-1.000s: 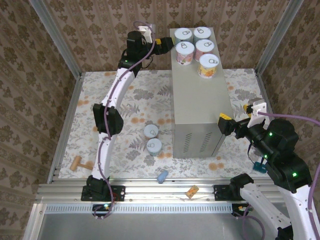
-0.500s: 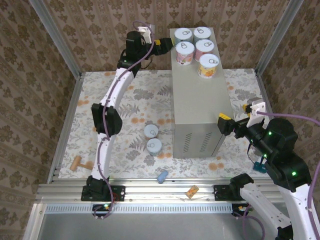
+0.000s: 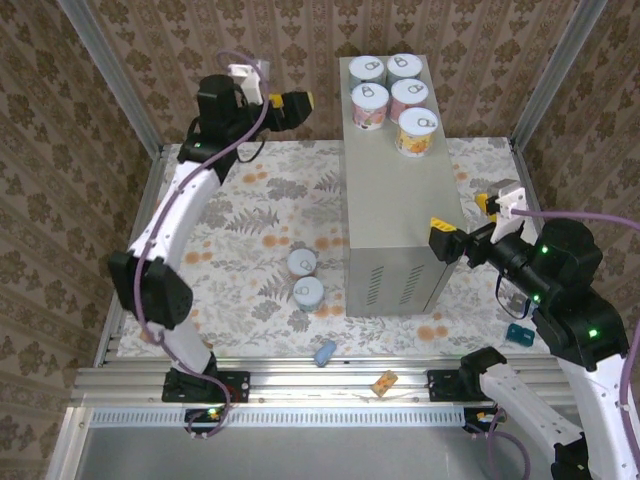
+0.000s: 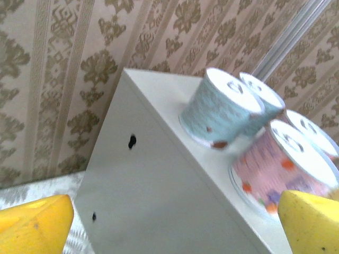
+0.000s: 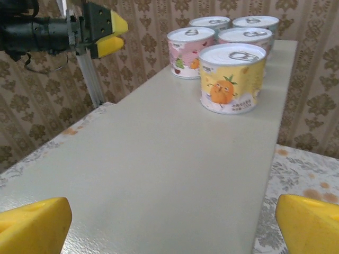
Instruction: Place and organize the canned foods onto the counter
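Note:
The way is open to the far can standing upright (image 3: 302,262) on the floor, so my left gripper should keep going down, open, and close around the can's sides (image 3: 301,274).
The counter (image 3: 395,200) is a tall light-grey box in the middle of the floral floor. Several canned foods stand grouped at its far end, among them an orange-label one (image 3: 417,131) and a pink one (image 3: 369,105). Two more cans (image 3: 302,263) (image 3: 308,292) stand on the floor left of the counter. My left gripper (image 3: 303,103) hangs open and empty, left of the counter's far end; its wrist view faces the counter's side wall (image 4: 148,190), a blue can (image 4: 220,111) and a pink can (image 4: 280,169). My right gripper (image 3: 462,215) is open and empty above the counter's near right edge, facing the orange can (image 5: 231,79).
A small blue lump (image 3: 324,352) and a tan block (image 3: 384,382) lie near the front rail. A wooden mallet-like piece (image 3: 160,327) lies at the front left, a small blue item (image 3: 517,333) at the right. Patterned walls and metal posts enclose the floor.
My left arm has swung left, pulling its open gripper away from the cans at the counter's far end. My right gripper has shifted slightly up and further over the counter.

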`<action>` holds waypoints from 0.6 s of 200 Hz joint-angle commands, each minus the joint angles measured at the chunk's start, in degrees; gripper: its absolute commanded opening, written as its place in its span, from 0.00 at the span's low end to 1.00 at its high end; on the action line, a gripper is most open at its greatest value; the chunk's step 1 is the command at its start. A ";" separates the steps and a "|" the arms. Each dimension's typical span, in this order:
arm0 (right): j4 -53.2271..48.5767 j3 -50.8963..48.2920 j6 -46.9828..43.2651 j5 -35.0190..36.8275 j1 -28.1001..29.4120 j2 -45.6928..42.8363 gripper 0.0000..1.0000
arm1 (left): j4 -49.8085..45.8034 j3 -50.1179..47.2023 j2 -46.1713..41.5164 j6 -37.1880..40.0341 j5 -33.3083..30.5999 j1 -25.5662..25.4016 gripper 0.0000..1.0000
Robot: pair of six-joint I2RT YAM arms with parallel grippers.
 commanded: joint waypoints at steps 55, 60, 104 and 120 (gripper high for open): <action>0.76 4.87 0.15 -7.73 4.74 6.14 1.00 | -15.39 -30.35 -24.60 9.94 -14.76 -5.08 1.00; 1.02 4.96 0.20 -7.55 5.77 6.70 1.00 | -16.10 -31.74 -25.84 9.83 -15.42 -5.51 1.00; 0.75 7.12 -2.88 1.80 21.00 13.20 1.00 | -19.33 -45.14 -34.15 7.48 -18.22 -11.92 1.00; 0.80 7.87 -3.58 4.53 25.35 15.39 1.00 | -19.06 -48.68 -35.23 6.08 -19.85 -14.10 1.00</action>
